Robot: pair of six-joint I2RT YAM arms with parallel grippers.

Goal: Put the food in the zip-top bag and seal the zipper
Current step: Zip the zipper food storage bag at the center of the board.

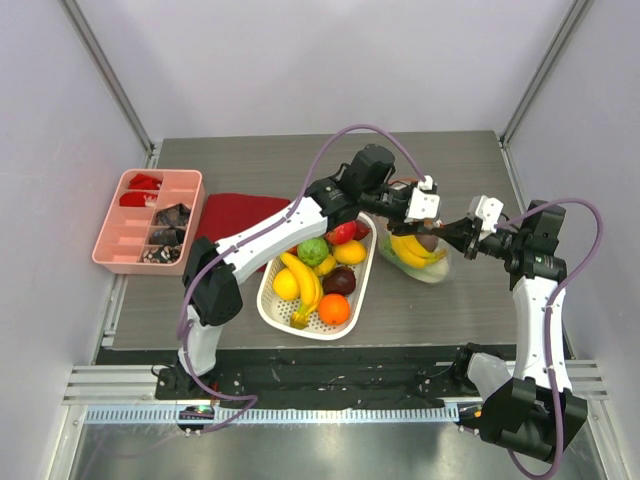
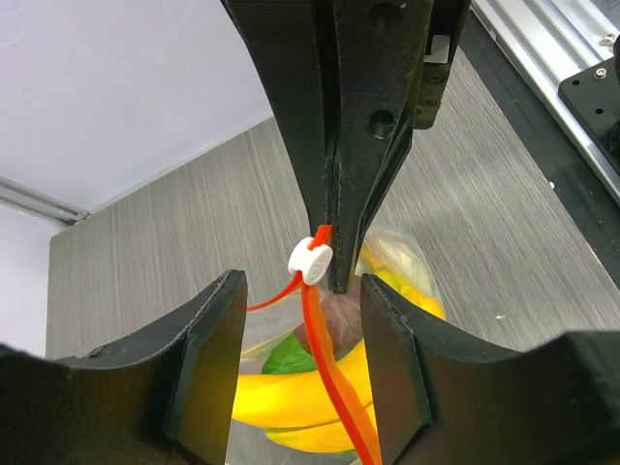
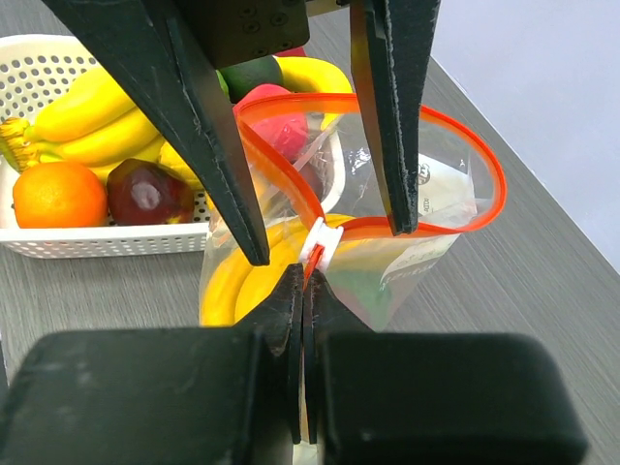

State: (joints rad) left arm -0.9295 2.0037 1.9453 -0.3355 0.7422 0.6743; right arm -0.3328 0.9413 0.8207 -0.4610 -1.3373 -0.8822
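Note:
The white slider [image 2: 310, 260] is just beyond the ends of the left gripper's fingers, so the robot should bring those fingers around the slider before it pulls the slider along the zipper.
The clear zip-top bag [image 1: 415, 262] stands right of the white basket [image 1: 275, 310], with yellow bananas [image 2: 291, 397], a green piece and a dark purple fruit [image 2: 334, 320] inside. Its red-orange zipper [image 3: 465, 145] gapes in a loop, with the white slider [image 3: 322, 244] at the near end. My right gripper [image 3: 305, 281] is shut on the bag's edge just below the slider. My left gripper [image 2: 302, 291] is open, its fingers [image 2: 203, 368] on either side of the strip at the slider [image 2: 312, 260]. In the basket lie bananas [image 1: 303, 280], an orange, yellow fruits [image 1: 334, 309], cabbage [image 1: 314, 250], an apple [image 1: 342, 232] and a purple fruit [image 1: 340, 280].
A pink divided tray [image 1: 148, 220] of small items sits at the table's left edge. A dark red cloth [image 1: 240, 215] lies between it and the basket. Both grippers [image 1: 428, 228] [image 1: 447, 234] meet over the bag. Walls enclose the back and sides.

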